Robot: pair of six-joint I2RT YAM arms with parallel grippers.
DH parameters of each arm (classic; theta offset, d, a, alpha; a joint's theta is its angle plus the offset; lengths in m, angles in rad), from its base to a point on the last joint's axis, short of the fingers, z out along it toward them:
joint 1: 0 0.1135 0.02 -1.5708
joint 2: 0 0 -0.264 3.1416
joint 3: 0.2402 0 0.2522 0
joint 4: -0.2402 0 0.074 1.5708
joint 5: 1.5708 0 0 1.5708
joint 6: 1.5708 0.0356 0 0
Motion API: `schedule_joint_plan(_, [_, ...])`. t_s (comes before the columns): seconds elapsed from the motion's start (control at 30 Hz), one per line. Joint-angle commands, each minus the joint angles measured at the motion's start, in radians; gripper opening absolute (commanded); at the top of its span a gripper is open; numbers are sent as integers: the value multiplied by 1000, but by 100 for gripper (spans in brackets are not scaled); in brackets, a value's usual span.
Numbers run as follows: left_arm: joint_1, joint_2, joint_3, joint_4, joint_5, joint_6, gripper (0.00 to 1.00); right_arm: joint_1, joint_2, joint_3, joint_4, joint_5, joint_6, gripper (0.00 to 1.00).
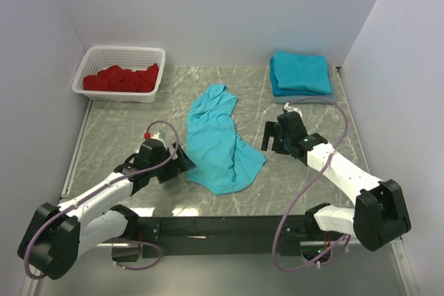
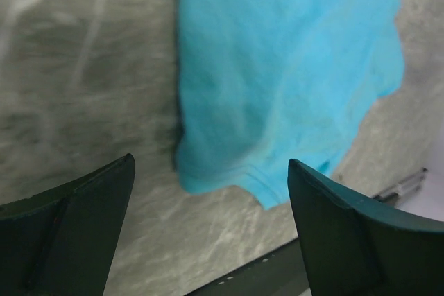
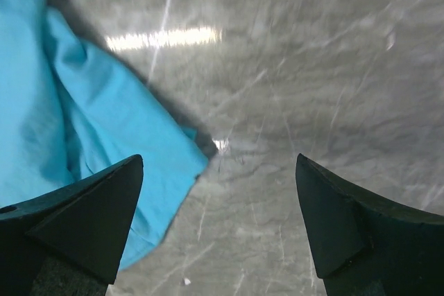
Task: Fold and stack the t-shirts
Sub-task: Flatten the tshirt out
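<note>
I expect the turquoise t-shirt to open out much wider when I lift and spread it, since lengthwise folds draw it together into a narrow shape.
A turquoise t-shirt lies crumpled and stretched out lengthwise in the middle of the marble table. A folded stack of turquoise t-shirts rests at the back right. My left gripper hovers at the shirt's near left edge, open and holding nothing; its wrist view shows the shirt's hem just beyond the fingertips. My right gripper is open to the right of the shirt. In its wrist view a corner of the cloth lies beside its left finger, with bare marble between the fingers.
A white basket with red cloth in it stands at the back left. White walls close the table in on three sides. A dark rail runs along the near edge between the arm bases.
</note>
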Motion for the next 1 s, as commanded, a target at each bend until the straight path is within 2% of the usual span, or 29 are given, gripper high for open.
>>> schedule_joint_plan(0.0, [-30,38,-15,184,75,-63,95,22,21,-27,14,-63,12,96])
schedule_joint_plan(0.1, [-57,102,-21,252,77,-78,89,31,59,-41,37,-94,24,93])
schedule_joint_plan(0.2, [-87,170,20,229,49,-65,79,42,105,-44,71,-120,35,91])
schedule_joint_plan(0.23, [-91,184,26,220,26,-61,70,45,128,-44,89,-126,38,90])
schedule_joint_plan(0.3, [-97,207,39,207,3,-55,58,51,154,-39,105,-136,39,87])
schedule_joint_plan(0.33, [-99,210,42,197,-23,-55,45,51,180,-36,117,-163,38,85])
schedule_joint_plan(0.47, [-102,216,51,175,-72,-51,25,79,231,-19,135,-209,39,75])
schedule_joint_plan(0.57, [-104,210,59,172,-90,-40,8,100,259,-9,132,-221,36,58])
schedule_joint_plan(0.6, [-104,205,65,173,-98,-37,4,102,262,-7,132,-226,38,36])
schedule_joint_plan(0.63, [-104,201,71,170,-107,-35,1,104,265,-4,129,-226,36,27])
schedule_joint_plan(0.7, [-104,181,94,169,-135,-20,1,107,248,10,129,-199,33,13])
schedule_joint_plan(0.8, [-104,149,161,167,-153,17,1,105,188,59,125,-146,29,0])
schedule_joint_plan(0.97, [-102,109,379,85,-296,119,1,107,39,226,155,-56,10,0])
